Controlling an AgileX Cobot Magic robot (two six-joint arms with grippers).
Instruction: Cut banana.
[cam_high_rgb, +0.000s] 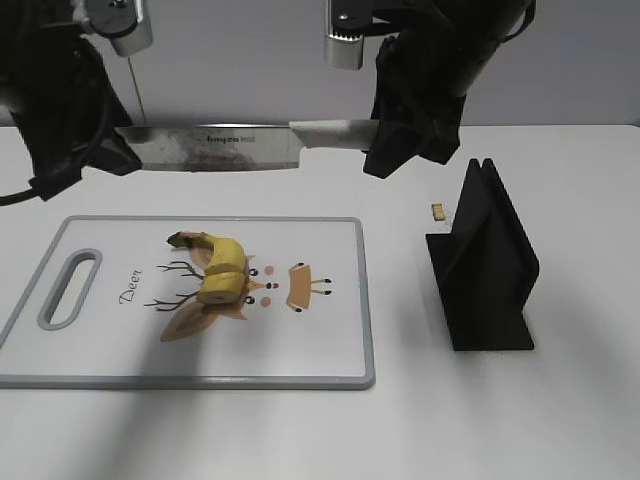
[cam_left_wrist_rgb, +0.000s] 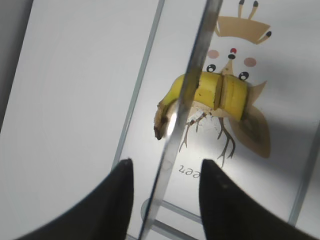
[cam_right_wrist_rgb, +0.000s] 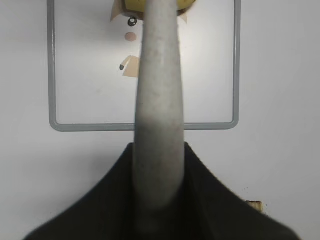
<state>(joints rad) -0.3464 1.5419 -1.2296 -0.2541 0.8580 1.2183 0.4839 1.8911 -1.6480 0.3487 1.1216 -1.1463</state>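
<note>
The banana (cam_high_rgb: 226, 255) will split again and stay in line when I press the blade down, because the pieces either side of the cut (cam_high_rgb: 225, 269) sit close.
A yellow banana (cam_high_rgb: 221, 267) lies on the white cutting board (cam_high_rgb: 320, 345), with a cut showing through it (cam_left_wrist_rgb: 220, 92). My right gripper (cam_high_rgb: 385, 150) is shut on the grey handle (cam_right_wrist_rgb: 160, 100) of a knife (cam_high_rgb: 215, 147) and holds it level, high above the board. The blade (cam_left_wrist_rgb: 187, 105) runs across the left wrist view above the banana, between the fingers of my left gripper (cam_left_wrist_rgb: 165, 172). The left gripper (cam_high_rgb: 100, 160) is open, its fingers on either side of the blade tip without touching it.
A black knife stand (cam_high_rgb: 485, 265) sits right of the board. A small tan scrap (cam_high_rgb: 438, 211) lies on the white table behind it. The board has a grey rim (cam_right_wrist_rgb: 142, 126) and a handle slot (cam_high_rgb: 68, 290) at its left end.
</note>
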